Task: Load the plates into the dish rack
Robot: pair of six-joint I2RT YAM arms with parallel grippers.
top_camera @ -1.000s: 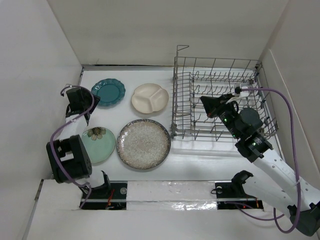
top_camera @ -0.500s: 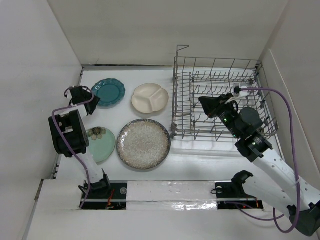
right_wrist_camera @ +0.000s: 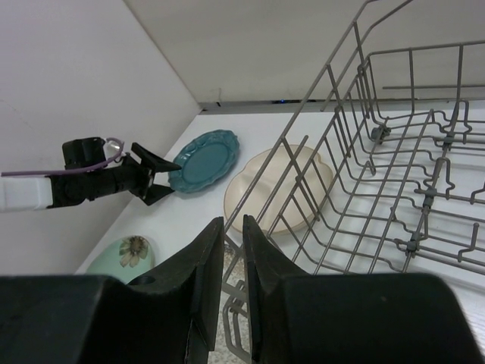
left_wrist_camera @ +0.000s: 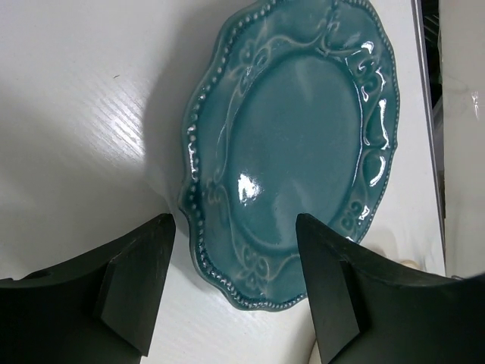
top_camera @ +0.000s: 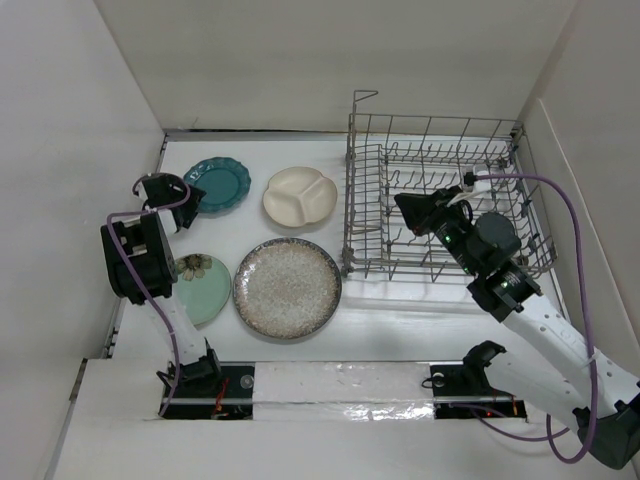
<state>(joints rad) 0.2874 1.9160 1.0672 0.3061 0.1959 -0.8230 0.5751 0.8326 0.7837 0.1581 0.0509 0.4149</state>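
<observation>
The teal plate is a long way from the rack and from my right gripper, so my left gripper should pick it up by its rim and pass it over.
Four plates lie on the white table left of the dish rack: a dark teal scalloped one, a cream three-compartment one, a mint one with a flower and a large speckled one. My left gripper is wide open at the teal plate's left rim, its fingers either side of the near edge without touching it. Over the rack's left wall hangs my right gripper, jaws a narrow slit apart with nothing held; rack wires show through the gap.
A raised wire handle stands at the rack's far left corner. White walls close in the table at the left, back and right. The right wrist view also shows the left gripper beside the teal plate.
The left arm has come down toward the table, bringing its gripper to the teal plate's rim, jaws wider. The right gripper's jaws have parted slightly and it edged left.
</observation>
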